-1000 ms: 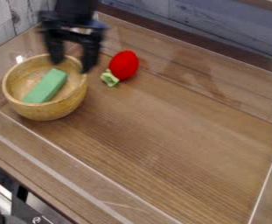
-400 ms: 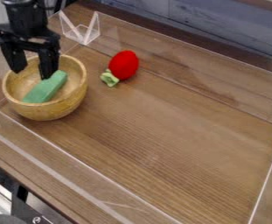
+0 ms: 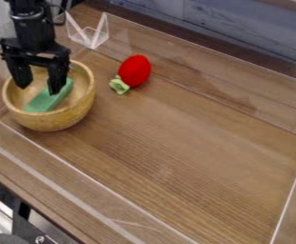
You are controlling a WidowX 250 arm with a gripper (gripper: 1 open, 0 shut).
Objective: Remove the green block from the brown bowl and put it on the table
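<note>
The open fingers are in line with the block's narrow width (image 3: pixel 49 97). My gripper should go on down into the brown bowl (image 3: pixel 51 114) until its fingers are on both sides of the green block, and then close.
The brown bowl (image 3: pixel 64 116) sits at the left of the table (image 3: pixel 188 143). Inside it lies the green block (image 3: pixel 55 96), slanted against the pale inner wall. My black gripper (image 3: pixel 36 80) points straight down into the bowl, open, with its right finger in front of the block's upper part. Whether the fingers (image 3: pixel 14 74) touch the block cannot be told. Part of the block is hidden behind them.
A red strawberry toy (image 3: pixel 132 71) with a green stem lies just right of the bowl. Clear acrylic walls (image 3: pixel 87 33) edge the tabletop at the back left and along the front. A grey plank wall runs behind.
The gripper moved left from behind the bowl's right rim and came down into the bowl, over the green block. It stayed open. The block and bowl have not moved.
</note>
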